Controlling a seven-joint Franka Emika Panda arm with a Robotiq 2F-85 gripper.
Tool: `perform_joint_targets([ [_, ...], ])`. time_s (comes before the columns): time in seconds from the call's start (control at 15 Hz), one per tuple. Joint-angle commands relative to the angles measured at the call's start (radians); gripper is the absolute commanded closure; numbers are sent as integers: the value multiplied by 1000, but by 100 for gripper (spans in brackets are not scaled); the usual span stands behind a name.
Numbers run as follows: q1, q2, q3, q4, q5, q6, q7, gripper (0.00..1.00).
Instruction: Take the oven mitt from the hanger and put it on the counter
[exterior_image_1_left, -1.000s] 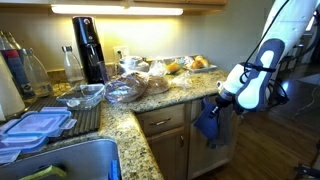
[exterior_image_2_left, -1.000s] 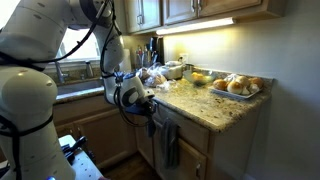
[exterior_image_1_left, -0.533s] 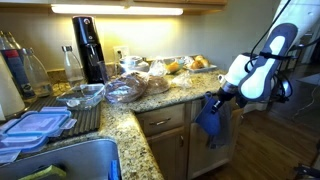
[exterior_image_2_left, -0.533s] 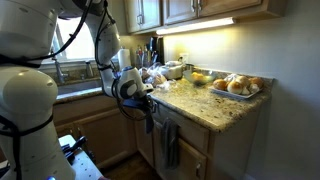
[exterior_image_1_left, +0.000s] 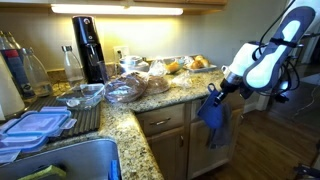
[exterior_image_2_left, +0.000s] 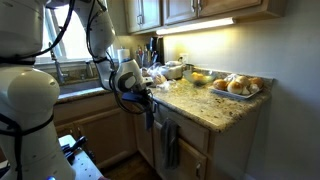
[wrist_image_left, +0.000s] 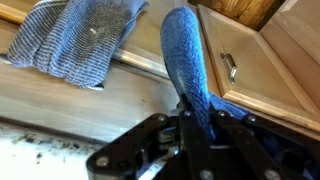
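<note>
The blue oven mitt (wrist_image_left: 184, 52) is hanging clear of the towel next to open counter, so my gripper goes on lifting it over the counter's edge until it rests on the counter's granite (exterior_image_2_left: 188, 97).
The deep blue oven mitt (exterior_image_1_left: 212, 115) hangs limp from my gripper (exterior_image_1_left: 215, 93) in front of the wooden cabinets, just below the rounded edge of the speckled granite counter (exterior_image_1_left: 150, 100). In the wrist view the mitt (wrist_image_left: 188, 62) runs up between the two black fingers (wrist_image_left: 198, 122), which are shut on it. In an exterior view the mitt (exterior_image_2_left: 152, 117) shows as a dark strip under the gripper (exterior_image_2_left: 147, 99), beside the counter (exterior_image_2_left: 210, 108). The hanger is not clearly visible.
A paler grey-blue towel (wrist_image_left: 82, 38) hangs on the cabinet front, also seen in an exterior view (exterior_image_2_left: 168, 142). On the counter stand plastic bags of food (exterior_image_1_left: 135, 85), a tray of baked goods (exterior_image_2_left: 238, 86), a soda maker (exterior_image_1_left: 89, 47) and bottles. A sink (exterior_image_1_left: 60, 160) lies nearby.
The arm has risen and drawn away from the cabinet front, lifting the blue mitt with it. The mitt now hangs higher, nearer the counter's edge.
</note>
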Motion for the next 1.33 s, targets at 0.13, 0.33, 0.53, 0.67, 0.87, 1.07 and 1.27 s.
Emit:
perform_joint_targets([
  [0.13,56,-138,-124,-43,-20,-96,-21,91],
  [0.33,38,-154,-150,-6,-38,-128,-48,91],
  [0.53,27,-166,-167,40,-42,-188,-56,91],
  [0.67,8,-167,-156,88,-27,-242,-70,91],
  [0.87,-2,-147,-172,176,-32,-325,-76,91],
  [1.07,-174,-140,-41,262,-132,-399,-32,91],
  [1.27,-265,-108,18,360,-134,-468,-58,91],
])
